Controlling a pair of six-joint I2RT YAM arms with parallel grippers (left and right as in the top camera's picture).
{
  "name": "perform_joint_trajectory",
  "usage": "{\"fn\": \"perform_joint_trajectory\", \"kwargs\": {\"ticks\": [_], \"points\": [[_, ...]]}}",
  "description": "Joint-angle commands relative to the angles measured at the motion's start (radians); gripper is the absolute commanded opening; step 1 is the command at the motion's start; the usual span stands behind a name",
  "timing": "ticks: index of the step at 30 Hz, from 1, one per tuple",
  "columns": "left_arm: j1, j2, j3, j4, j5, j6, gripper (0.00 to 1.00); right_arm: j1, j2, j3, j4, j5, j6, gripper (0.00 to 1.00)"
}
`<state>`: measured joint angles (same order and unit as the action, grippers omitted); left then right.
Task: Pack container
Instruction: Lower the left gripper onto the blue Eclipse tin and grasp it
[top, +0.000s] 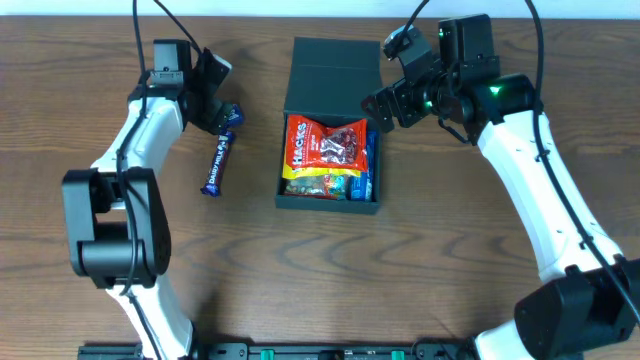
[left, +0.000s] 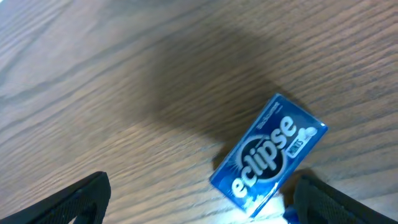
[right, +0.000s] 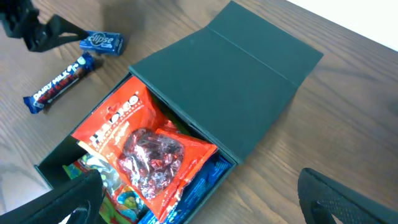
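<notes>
The left gripper's open fingers fit the blue Eclipse packet's narrow width (left: 268, 154), so the robot should go on moving down toward the packet until the fingers close on its long sides (left: 247, 138).
The dark teal container (top: 328, 204) stands open at the table's middle, its flap lid (top: 332, 78) folded back. Inside lie a red Hacks bag (top: 323, 146), a colourful packet (top: 318, 184) and a blue packet (top: 364, 170). My left gripper (top: 224, 110) is open over a blue Eclipse mint packet (left: 268, 155), which lies on the table between the fingers (left: 199, 208), nearer the right finger. My right gripper (top: 384, 104) is open and empty above the container's right rear corner; in the right wrist view its fingers (right: 205, 205) straddle the box's (right: 236, 81) edge.
A Dairy Milk bar (top: 217, 165) lies on the wood left of the container, just in front of the Eclipse packet (top: 233, 116). Both also show in the right wrist view, the bar (right: 59, 84) and the Eclipse packet (right: 102, 42).
</notes>
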<state>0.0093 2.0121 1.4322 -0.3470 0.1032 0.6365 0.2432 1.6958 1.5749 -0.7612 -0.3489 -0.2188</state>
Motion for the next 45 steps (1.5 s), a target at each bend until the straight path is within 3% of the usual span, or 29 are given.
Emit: {"fn": "perform_joint_trajectory", "kwargs": {"ticks": [1, 16, 30, 37, 45], "points": [[0.003, 0.049, 0.016, 0.028, 0.028, 0.042, 0.96, -0.009, -0.002, 0.000, -0.003, -0.014, -0.007, 0.99], [0.002, 0.095, 0.016, 0.027, 0.154, 0.041, 0.97, -0.009, -0.001, 0.000, -0.012, -0.014, -0.007, 0.99], [0.002, 0.147, 0.016, 0.033, 0.186, 0.029, 1.00, -0.009, -0.001, 0.000, 0.018, -0.014, -0.007, 0.99], [0.002, 0.154, 0.016, 0.032, 0.169, 0.009, 0.71, -0.009, -0.001, 0.000, 0.018, -0.013, -0.007, 0.99], [0.002, 0.153, 0.018, 0.039, 0.141, -0.059, 0.56, -0.009, -0.001, 0.000, 0.021, 0.030, -0.007, 0.99]]}}
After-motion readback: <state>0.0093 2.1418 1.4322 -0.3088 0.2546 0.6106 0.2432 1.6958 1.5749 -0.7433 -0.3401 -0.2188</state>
